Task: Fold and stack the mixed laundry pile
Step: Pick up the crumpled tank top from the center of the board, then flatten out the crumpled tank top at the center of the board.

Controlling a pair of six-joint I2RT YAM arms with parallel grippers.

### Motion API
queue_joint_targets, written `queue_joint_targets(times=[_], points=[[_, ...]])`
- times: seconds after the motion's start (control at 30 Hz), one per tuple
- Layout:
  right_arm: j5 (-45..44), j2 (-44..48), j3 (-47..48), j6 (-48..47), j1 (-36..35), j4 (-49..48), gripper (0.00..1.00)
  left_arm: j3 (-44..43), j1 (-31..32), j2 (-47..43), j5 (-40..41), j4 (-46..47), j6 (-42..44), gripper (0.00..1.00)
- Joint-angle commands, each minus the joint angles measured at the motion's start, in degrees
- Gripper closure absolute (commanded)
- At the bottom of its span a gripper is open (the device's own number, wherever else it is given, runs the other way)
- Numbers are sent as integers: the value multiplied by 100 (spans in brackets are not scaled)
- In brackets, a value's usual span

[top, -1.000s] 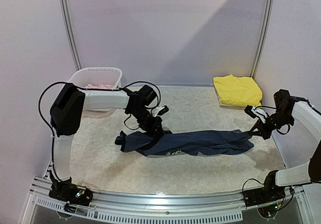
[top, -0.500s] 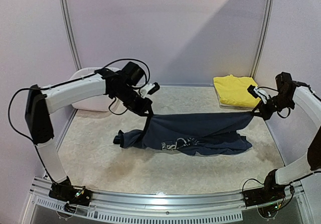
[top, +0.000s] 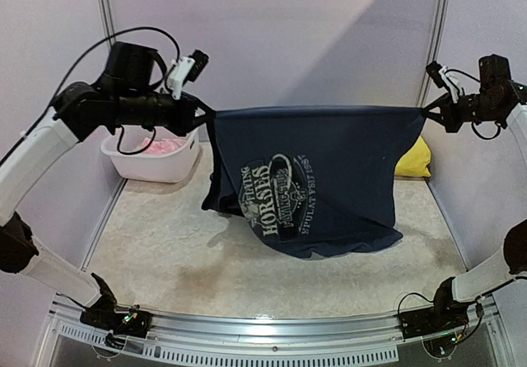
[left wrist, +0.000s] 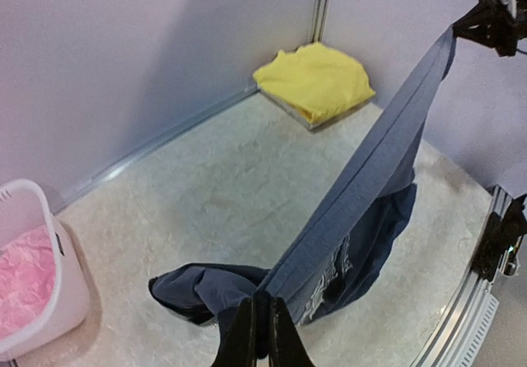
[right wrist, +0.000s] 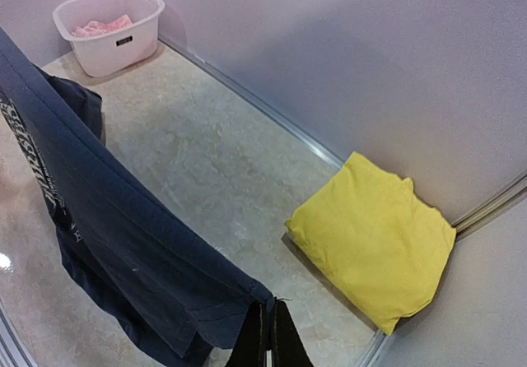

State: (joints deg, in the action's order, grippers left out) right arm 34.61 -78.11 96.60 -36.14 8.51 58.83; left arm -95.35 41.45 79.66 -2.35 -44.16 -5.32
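Note:
The navy tank top's strap end (top: 221, 201) hangs bunched under my left gripper; I should set the tank top down and pull that strap end flat.
The navy tank top (top: 317, 178) with white horse print hangs stretched in the air between both grippers, its lower part near the table. My left gripper (top: 206, 113) is shut on its left top corner (left wrist: 272, 289). My right gripper (top: 425, 112) is shut on its right top corner (right wrist: 262, 294). The folded yellow garment (right wrist: 375, 239) lies at the back right corner, mostly hidden behind the tank top in the top view (top: 414, 160). The pink crinkly garment (top: 162, 146) lies inside the basket, also seen in the left wrist view (left wrist: 23, 275).
A white plastic basket (top: 132, 163) stands at the back left by the wall, also in the right wrist view (right wrist: 107, 42). Walls with metal posts (top: 108, 21) close in the back and sides. The table's front rail (top: 272, 338) runs along the near edge.
Both grippers have lifted high and apart, raising the navy tank top from the table until it hangs spread out with its print facing the camera.

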Motion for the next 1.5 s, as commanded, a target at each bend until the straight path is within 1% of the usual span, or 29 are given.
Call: queue_joint_targets(times=[0.0,0.13,0.33,0.4,0.5,0.63,0.7,0.77,0.8,0.87,0.9,0.93,1.0,1.03,1.1,1.13,1.17,1.23,1.27,1.33,1.37,1.4,1.43,1.47], points=[[79,403,779,73,41,616,100,-527,200,-645,448,-372,195,100],[374,973,1121,-122,36,928,100,-1311,570,-937,638,-1072,177,100],[112,1895,1352,-294,36,1090,100,-2683,1246,-1028,1184,-2121,197,100],[147,2074,1543,-297,35,1208,100,-2964,1395,-1101,1339,-2275,223,100],[219,2207,1925,-222,36,1350,100,-3322,1453,-1161,1427,-2435,293,100],[269,2197,2342,4,36,1313,100,-3420,1457,-1057,1507,-2475,451,100],[325,2190,2340,130,36,1254,100,-3198,1456,-977,1704,-2427,529,100],[322,2121,2143,161,36,1278,100,-2643,1453,-929,2031,-2144,715,100],[265,2101,1864,127,36,1236,100,-2252,1453,-911,2235,-1956,780,100],[88,2104,1003,55,32,962,100,-1372,1341,-844,2622,-1471,857,100],[-19,2085,497,-30,36,788,100,-913,1171,-785,2637,-1188,866,100],[-173,2057,-50,-72,36,540,100,-416,917,-680,2460,-892,743,100],[-455,1900,-1100,-117,36,-22,100,391,209,-303,1858,-291,334,100],[-546,1638,-1627,-124,36,-346,100,691,-127,23,1664,31,160,100],[-620,1063,-2127,-123,23,-950,100,979,-537,864,1386,647,85,100],[-671,512,-2228,-40,-5,-1283,100,921,-656,1372,1314,875,109,100],[-746,152,-2207,35,-60,-1542,100,715,-731,1903,1219,979,146,100],[-983,-765,-1878,263,-178,-1976,100,-172,-842,3010,1036,786,81,100],[-1154,-1446,-1586,481,-232,-2097,100,-860,-882,3538,973,598,-8,100],[-1379,-2348,-854,827,-286,-2158,100,-1834,-925,4385,1091,378,-117,100],[-1495,-2927,-486,1132,-298,-2138,97,-2264,-941,4743,1285,268,-156,100],[-1587,-3248,-71,1310,-298,-2057,91,-2704,-964,5033,1467,138,-184,100],[-1659,-3622,299,1523,-299,-1935,87,-3089,-990,5320,1612,-33,-234,100],[-1701,-3841,590,1661,-299,-1796,84,-3488,-1028,5550,1727,-261,-306,96]])
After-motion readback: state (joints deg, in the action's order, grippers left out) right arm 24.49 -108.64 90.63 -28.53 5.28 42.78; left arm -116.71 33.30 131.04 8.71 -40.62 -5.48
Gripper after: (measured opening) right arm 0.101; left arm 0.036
